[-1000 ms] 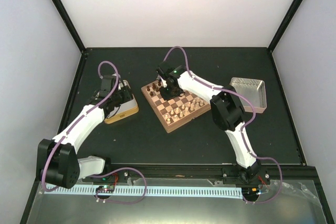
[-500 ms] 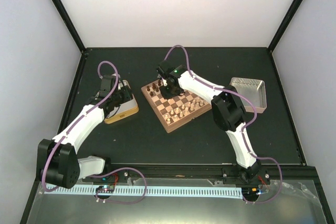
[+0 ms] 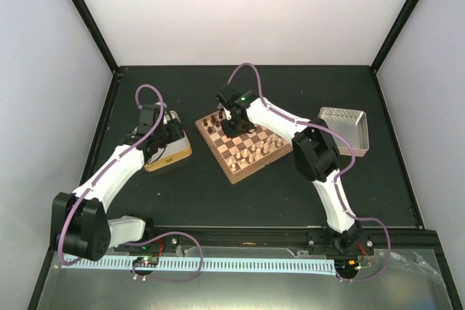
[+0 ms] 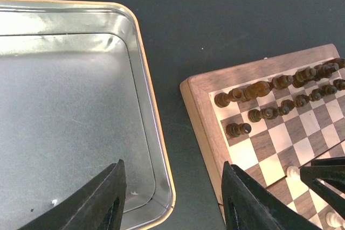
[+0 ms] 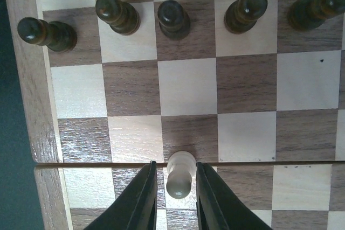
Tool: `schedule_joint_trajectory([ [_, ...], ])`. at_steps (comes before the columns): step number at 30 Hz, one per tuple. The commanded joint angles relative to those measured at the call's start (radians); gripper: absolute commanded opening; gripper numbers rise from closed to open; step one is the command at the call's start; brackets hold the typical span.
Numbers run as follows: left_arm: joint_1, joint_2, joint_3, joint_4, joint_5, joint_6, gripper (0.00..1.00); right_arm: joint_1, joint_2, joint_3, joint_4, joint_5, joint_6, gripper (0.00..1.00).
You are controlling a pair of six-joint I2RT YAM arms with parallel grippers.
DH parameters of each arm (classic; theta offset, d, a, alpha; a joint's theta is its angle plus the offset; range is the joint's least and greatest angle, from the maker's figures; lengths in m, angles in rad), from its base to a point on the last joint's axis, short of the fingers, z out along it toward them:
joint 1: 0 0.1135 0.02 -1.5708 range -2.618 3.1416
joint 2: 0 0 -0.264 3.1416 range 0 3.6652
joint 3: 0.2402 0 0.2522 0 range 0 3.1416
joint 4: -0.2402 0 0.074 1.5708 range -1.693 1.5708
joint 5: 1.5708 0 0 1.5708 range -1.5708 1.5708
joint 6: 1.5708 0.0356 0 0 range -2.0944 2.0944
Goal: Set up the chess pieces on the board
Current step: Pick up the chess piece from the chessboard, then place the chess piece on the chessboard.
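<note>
The pale pawn [image 5: 180,175] between my right gripper's fingers is standing in the middle of the board, facing the dark pawns. I should take it back to the pale pawn row's rim end [image 3: 272,139].
The board [image 3: 243,147] lies mid-table. Dark pieces [image 3: 218,123] fill its far left side and pale pieces [image 3: 251,152] its near side. My right gripper [image 3: 234,123] hangs over the board. In the right wrist view its jaws [image 5: 176,187] straddle a standing pale pawn [image 5: 179,173] at the board's centre seam, with a small gap on the left, so they are open. Dark pawns [image 5: 173,19] stand two rows beyond. My left gripper [image 3: 168,138] is wide open and empty [image 4: 173,197] over the gap between the tin tray [image 4: 145,79] and the board's rim [image 4: 200,100].
The tan-rimmed tin tray [image 3: 171,152] sits left of the board. A silver metal tray [image 3: 347,130] sits at the right. Black table [image 4: 215,14] surrounds them, with white walls behind and at the sides.
The right gripper has shifted very slightly over the board's far part. The left arm has not moved.
</note>
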Motion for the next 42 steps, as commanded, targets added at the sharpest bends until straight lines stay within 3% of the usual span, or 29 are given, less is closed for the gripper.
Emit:
schedule_joint_trajectory([
  [1, 0.007, -0.017, 0.005, 0.011, 0.016, -0.003, 0.5, 0.004, 0.032, 0.015, -0.023, 0.0, 0.007, 0.23],
  [5, 0.007, -0.016, 0.006, 0.012, 0.019, -0.004, 0.5, 0.003, 0.041, 0.019, -0.026, -0.003, 0.006, 0.23],
  [10, 0.006, -0.017, 0.007, 0.011, 0.02, -0.004, 0.5, 0.004, 0.031, 0.024, -0.028, 0.013, 0.013, 0.08],
  [14, 0.007, -0.017, 0.013, 0.014, 0.02, -0.002, 0.5, -0.01, -0.04, -0.014, 0.013, 0.079, 0.035, 0.06],
  [21, 0.007, -0.012, 0.03, 0.023, 0.031, 0.005, 0.51, -0.171, -0.273, -0.273, 0.127, 0.077, 0.129, 0.05],
  [27, 0.007, 0.009, 0.04, 0.034, 0.048, 0.005, 0.51, -0.32, -0.342, -0.423, 0.149, 0.041, 0.139, 0.06],
  [42, 0.006, 0.014, 0.044, 0.027, 0.059, 0.002, 0.51, -0.35, -0.267, -0.418, 0.09, -0.042, 0.074, 0.09],
])
